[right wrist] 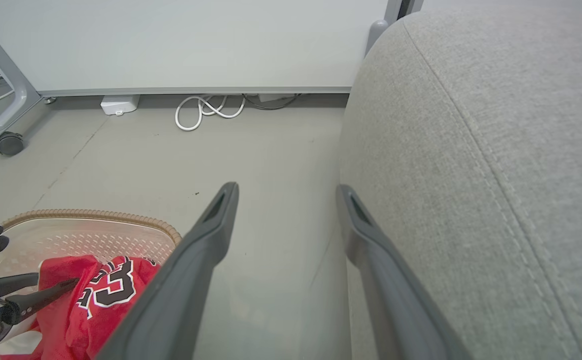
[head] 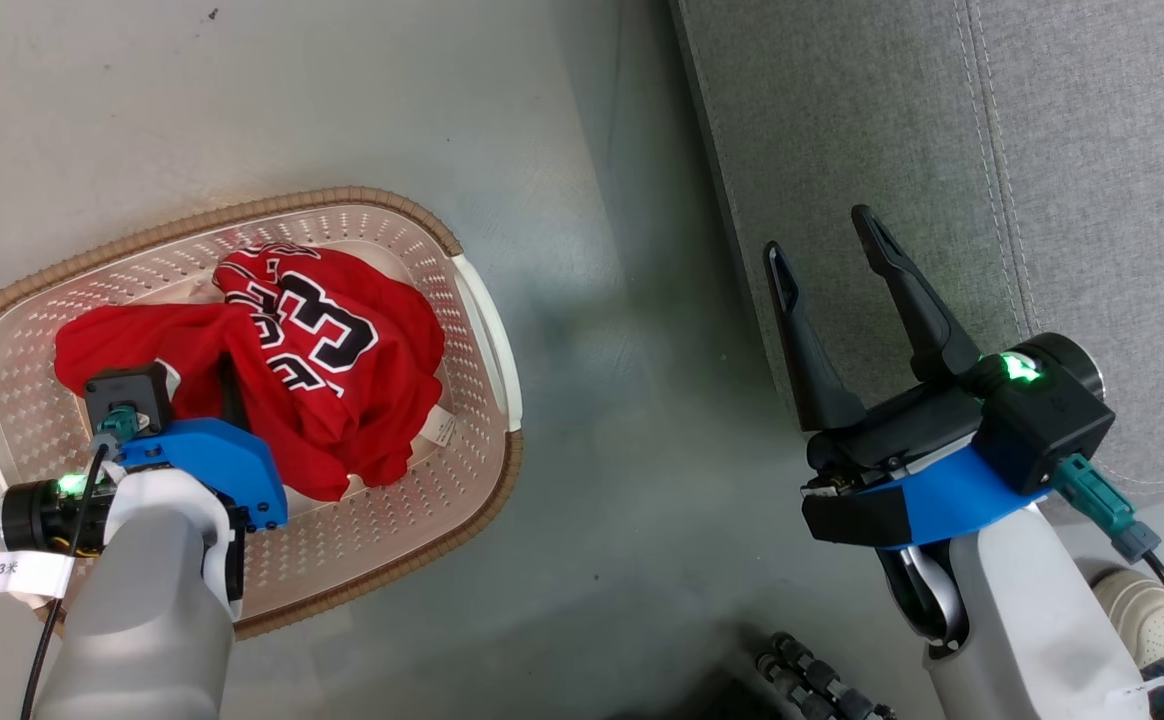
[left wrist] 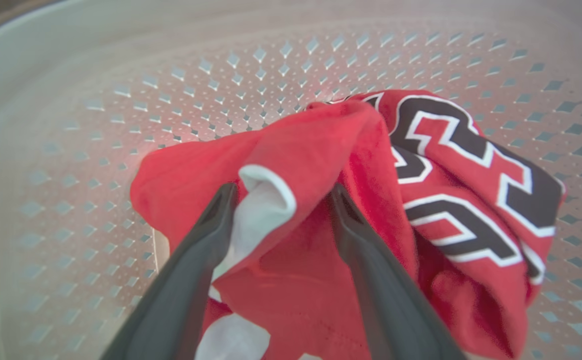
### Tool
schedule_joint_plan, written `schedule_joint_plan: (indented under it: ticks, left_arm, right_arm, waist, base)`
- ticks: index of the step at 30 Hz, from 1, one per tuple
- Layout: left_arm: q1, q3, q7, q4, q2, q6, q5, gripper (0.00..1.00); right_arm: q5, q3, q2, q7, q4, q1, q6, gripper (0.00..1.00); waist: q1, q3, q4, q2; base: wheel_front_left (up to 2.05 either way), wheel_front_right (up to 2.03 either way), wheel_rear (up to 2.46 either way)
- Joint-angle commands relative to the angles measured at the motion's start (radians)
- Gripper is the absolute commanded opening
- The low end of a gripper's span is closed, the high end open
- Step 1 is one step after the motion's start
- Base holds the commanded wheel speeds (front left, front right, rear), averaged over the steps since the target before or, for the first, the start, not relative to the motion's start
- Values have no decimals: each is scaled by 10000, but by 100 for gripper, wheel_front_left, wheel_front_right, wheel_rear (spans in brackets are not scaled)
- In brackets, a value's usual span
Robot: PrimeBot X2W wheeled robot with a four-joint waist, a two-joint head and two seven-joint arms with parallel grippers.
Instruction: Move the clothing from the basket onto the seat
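The red clothing with numerals should stay in the basket when I lift the white-trimmed fold, because the plain cloth laps loosely over its edge.
The red clothing lies bunched in the cream basket, dark white-edged numerals facing up. My left gripper is down inside the basket, open, with a raised fold of the red clothing and its white trim between the fingers. My right gripper hangs open and empty over the left edge of the grey seat. The right wrist view shows that gripper above the floor, the seat to its right, the basket and clothing at lower left.
Grey floor lies between basket and seat. Along the far wall are a coiled white cable, a small white box and a wheeled frame leg. A person's pale shoe is at the lower right.
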Motion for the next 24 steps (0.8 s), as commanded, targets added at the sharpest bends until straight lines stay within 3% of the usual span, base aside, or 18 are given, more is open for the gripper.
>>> schedule_joint_plan:
  ticks: [1,2,4,5,14,24]
  left_arm:
    - [-209,-12,-27,89,-5,-61,-65,62]
    - [-243,-35,-27,163,-36,-99,-69,40]
    - [-314,-86,-27,242,-75,-151,-80,20]
    - [-345,-113,-27,267,-103,-188,-90,0]
    - [-258,-318,-27,193,-335,-408,-85,0]
    - [450,-559,-27,15,-698,-747,-127,0]
  right_arm:
    - [38,-22,-11,-48,-3,-124,1,100]
    - [15,-37,-11,-48,2,-127,1,100]
    - [-42,-68,-11,-49,-3,-141,1,100]
    - [-52,-72,-11,-49,-8,-149,1,100]
    - [-221,-74,-12,-48,122,-152,1,100]
    - [-495,-233,-14,-43,517,32,1,100]
  waist:
    - [-2,-4,7,0]
    - [-2,-7,15,0]
    - [-2,-16,43,0]
    - [-2,-21,65,0]
    - [-2,-285,303,0]
    - [-2,-1824,823,0]
  base:
    - [0,0,0]
    - [0,0,0]
    - [0,0,0]
    - [0,0,0]
    - [0,0,0]
    - [0,0,0]
